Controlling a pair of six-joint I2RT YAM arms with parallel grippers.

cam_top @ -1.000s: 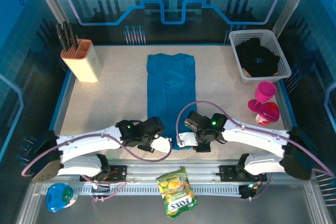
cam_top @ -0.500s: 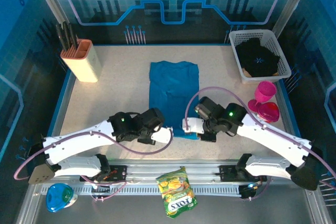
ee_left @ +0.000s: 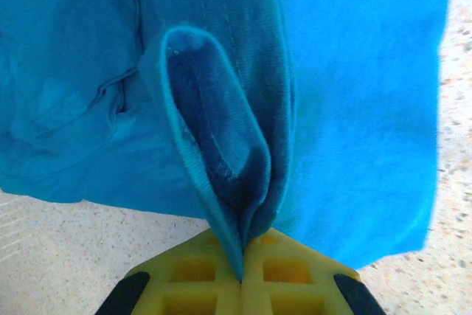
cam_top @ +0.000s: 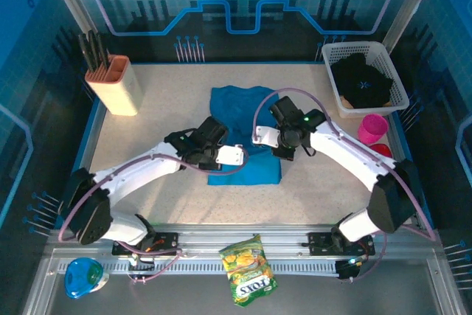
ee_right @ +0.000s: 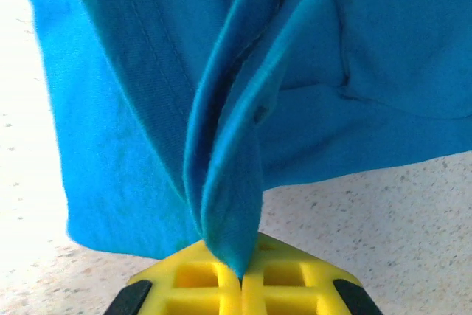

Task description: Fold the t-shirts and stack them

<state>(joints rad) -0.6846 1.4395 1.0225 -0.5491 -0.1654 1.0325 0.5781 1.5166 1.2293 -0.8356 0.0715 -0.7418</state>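
Note:
I should keep moving my left gripper toward the t-shirt's far part (cam_top: 240,112) and let go of the fold there, as both grippers hold opposite ends of the teal-blue t-shirt's lifted fold (ee_left: 240,175).
The teal-blue t-shirt (cam_top: 245,170) lies in the middle of the table, its near part doubled over so it reads shorter. My left gripper (cam_top: 237,155) hangs over the shirt's left side, shut on a pinched fold of teal cloth (ee_left: 221,175) between its yellow fingers (ee_left: 195,278). My right gripper (cam_top: 259,136) hangs over the right side, shut on another fold of the same shirt (ee_right: 228,182). Both folds are lifted off the table. The black t-shirt (cam_top: 361,82) with a small pale mark sits bunched in the white basket (cam_top: 330,53) at the back right.
A knife block (cam_top: 114,85) stands at the back left. Pink cups (cam_top: 372,127) sit right of the shirt, below the basket. A snack bag (cam_top: 249,269) and a blue object (cam_top: 81,277) lie on the rail in front of the table.
Both grippers have moved from the near edge toward the back, carrying the teal shirt's near hem with them. The shirt's near part now lies doubled over.

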